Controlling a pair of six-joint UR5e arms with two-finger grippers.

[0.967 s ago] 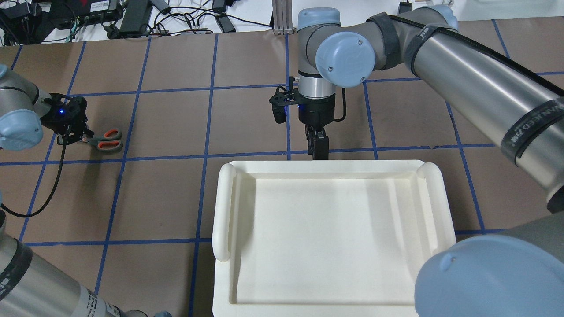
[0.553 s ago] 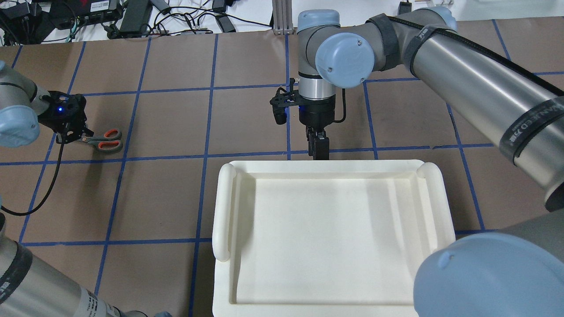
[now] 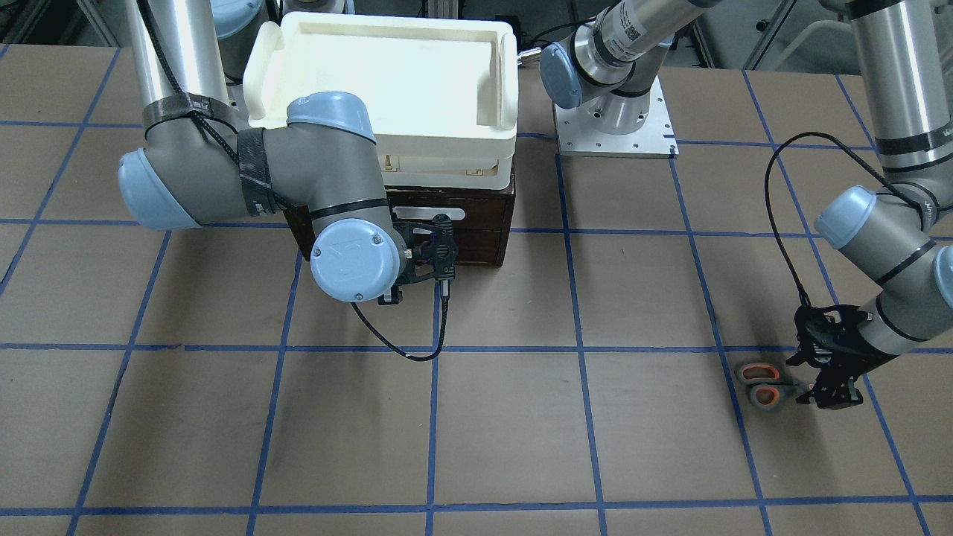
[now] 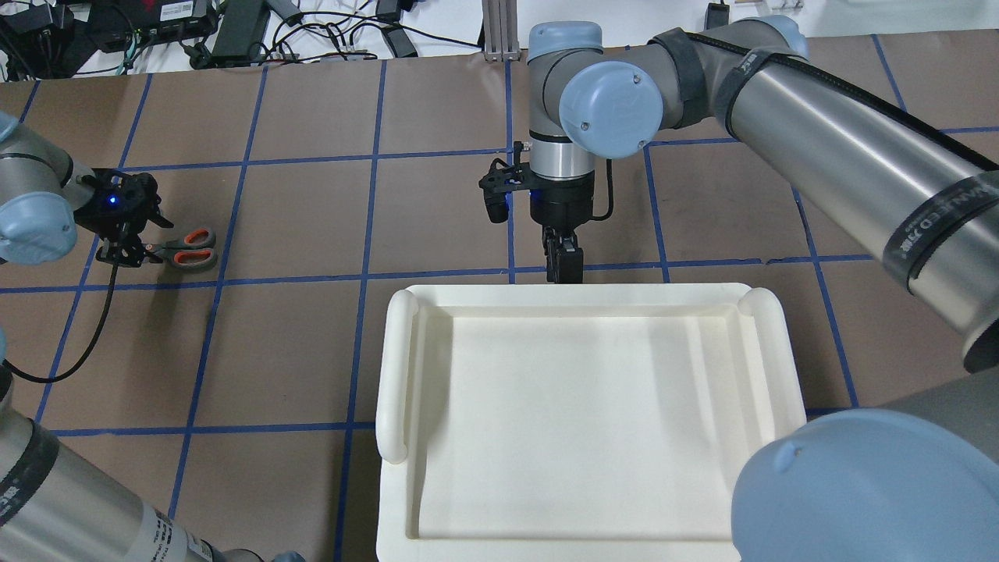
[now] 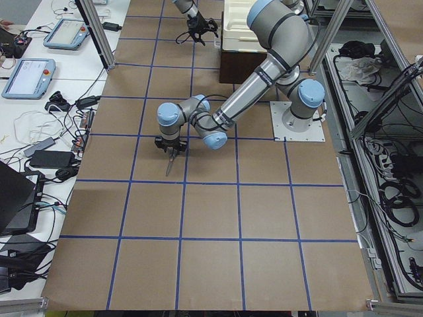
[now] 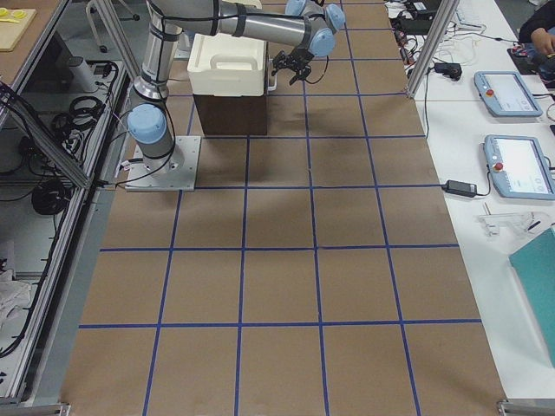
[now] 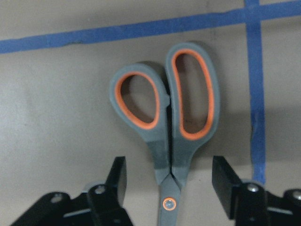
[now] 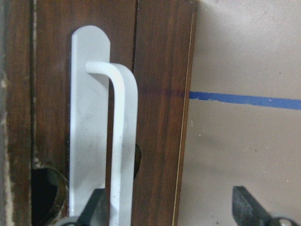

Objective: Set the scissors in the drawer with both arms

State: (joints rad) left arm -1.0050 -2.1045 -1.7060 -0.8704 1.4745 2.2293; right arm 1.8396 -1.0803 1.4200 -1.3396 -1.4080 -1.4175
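The scissors (image 3: 770, 384) will stay closed when the robot lifts and carries them, because their grey handles meet along a narrow seam (image 7: 170, 146) between the left gripper's fingers.
The scissors (image 4: 186, 251) lie shut on the table at the far left, grey handles lined in orange; they also show in the front view (image 3: 761, 383). My left gripper (image 4: 125, 248) is low over them and open; in the left wrist view its fingers (image 7: 118, 176) stand on either side of the scissors' (image 7: 174, 127) pivot. The dark brown drawer (image 3: 480, 227) sits closed under the white tray. My right gripper (image 4: 563, 264) is open at the drawer front (image 8: 160, 94), with the white bar handle (image 8: 123, 136) between its fingers, close to one finger (image 8: 94, 209).
A large white plastic tray (image 4: 394, 375) rests on top of the drawer cabinet and hides it from the overhead view. A black cable (image 3: 778, 216) loops from the left arm above the table. Cables and power supplies (image 4: 234, 31) lie beyond the far table edge.
My left gripper has shifted slightly and settled lower around the scissors' pivot. The right arm has barely moved at the drawer handle.
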